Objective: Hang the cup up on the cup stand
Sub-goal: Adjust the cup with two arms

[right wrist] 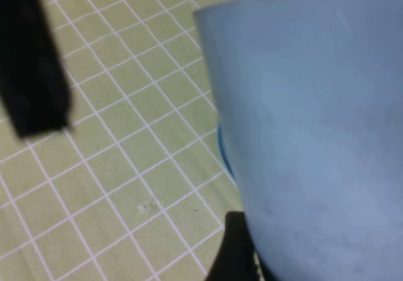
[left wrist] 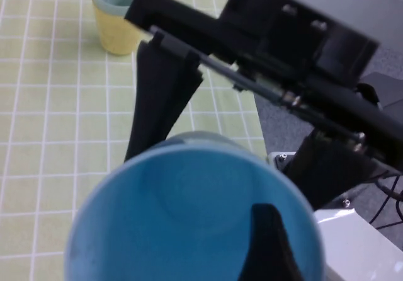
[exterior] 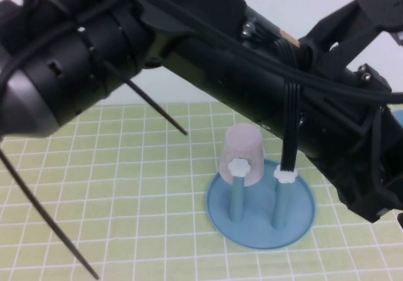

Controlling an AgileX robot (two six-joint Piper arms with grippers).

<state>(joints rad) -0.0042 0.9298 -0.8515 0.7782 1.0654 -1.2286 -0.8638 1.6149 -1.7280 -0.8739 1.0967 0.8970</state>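
Note:
My gripper should expect a matching free peg behind the other front peg, hidden by the black arm, because the pale pink cup (exterior: pixel 242 154) hangs behind a front peg.
The light blue cup (left wrist: pixel 189 212) fills the left wrist view, seen from its open mouth. My left gripper (left wrist: pixel 296 256) is shut on its rim, with one finger (left wrist: pixel 267 243) inside the cup. The cup's outer wall (right wrist: pixel 315 123) fills the right wrist view, so my right gripper (right wrist: pixel 296 256) is right at the cup. In the high view both arms cross above the table and hide the cup. The teal cup stand (exterior: pixel 261 224) sits right of the table's middle, with two free pegs topped by white knobs (exterior: pixel 284 176). A pale pink cup (exterior: pixel 242 145) hangs upside down on a rear peg.
A yellow cup (left wrist: pixel 116 16) with a pale blue inside stands upright on the green grid mat (exterior: pixel 126 186). The mat's edge, a grey floor and a white box (left wrist: pixel 359 243) lie beyond the cup. Thin black cables (exterior: pixel 44 224) slant across the left side.

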